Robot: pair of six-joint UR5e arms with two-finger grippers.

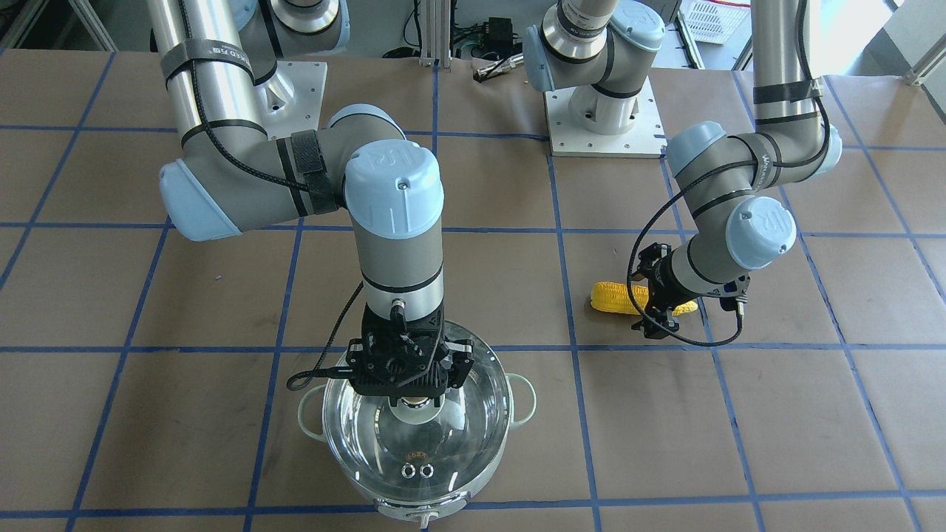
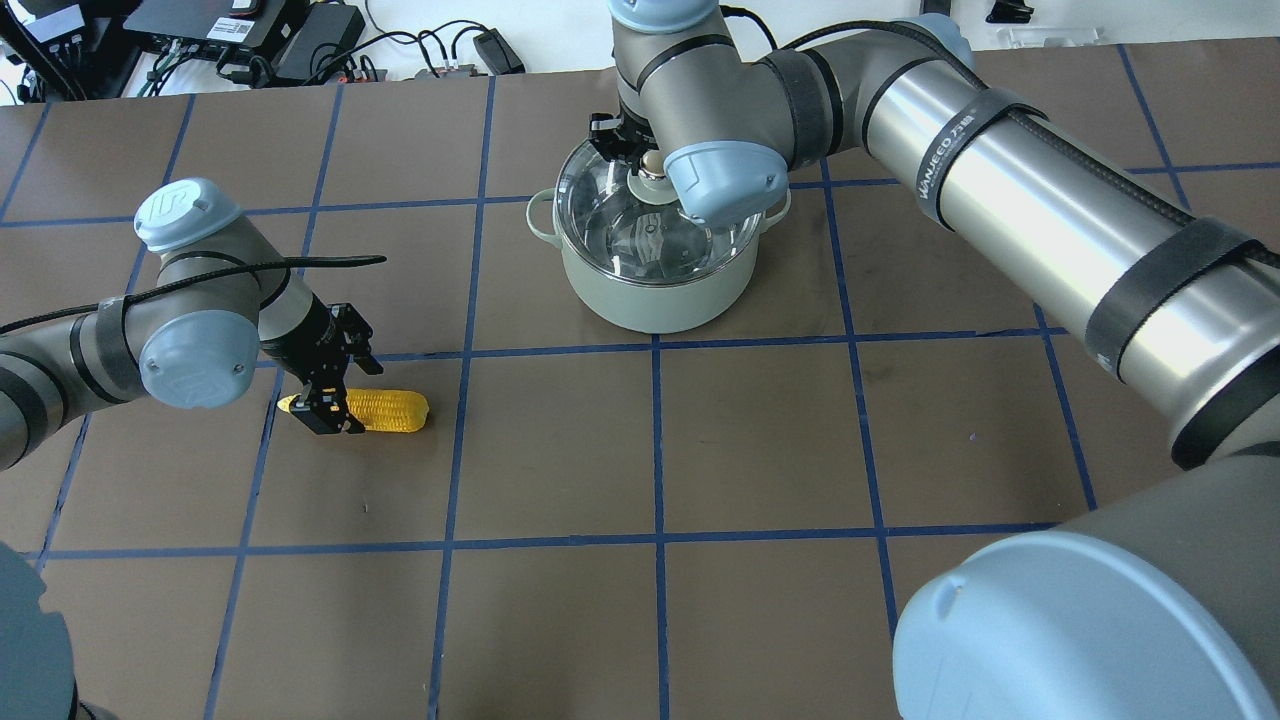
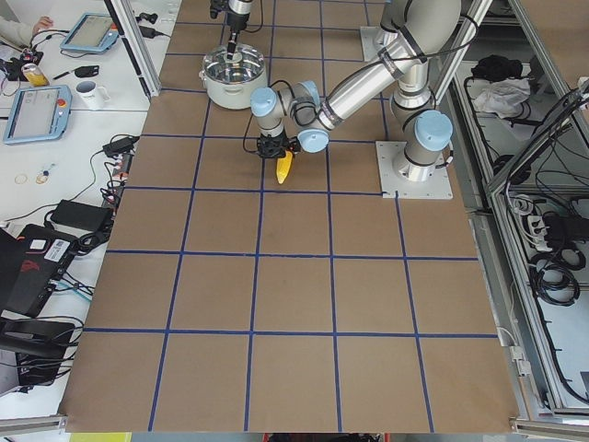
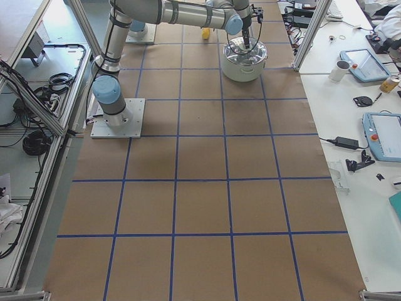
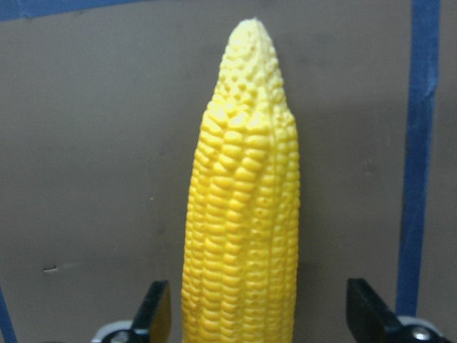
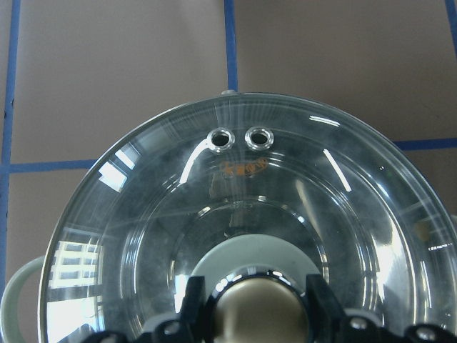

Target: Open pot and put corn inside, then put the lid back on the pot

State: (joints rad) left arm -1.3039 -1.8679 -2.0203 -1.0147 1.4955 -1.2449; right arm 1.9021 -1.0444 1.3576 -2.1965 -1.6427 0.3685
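Observation:
My left gripper needs to close on the yellow corn (image 1: 618,298) next, before it can lower it into the pot. The corn looks shorter than the pot's wide opening (image 1: 417,439), so it will fit inside lying down.
The yellow corn (image 1: 617,297) lies flat on the table; it also shows in the overhead view (image 2: 392,410) and the left wrist view (image 5: 243,200). My left gripper (image 2: 335,412) is open and straddles the corn's middle, with a gap on both sides. The mint-green pot (image 2: 650,300) stands with the glass lid (image 2: 640,225) on it. My right gripper (image 1: 414,399) is straight above the lid (image 6: 250,193) and shut on its beige-gold knob (image 6: 257,311). The pot's inside is seen only through the glass.
The brown table (image 2: 760,440) has blue tape grid lines. My right arm's large links (image 2: 1050,220) reach over the table's right side. Cables and boxes (image 2: 250,30) lie past the far edge. Two arm bases (image 1: 602,125) are bolted to the robot's side of the table.

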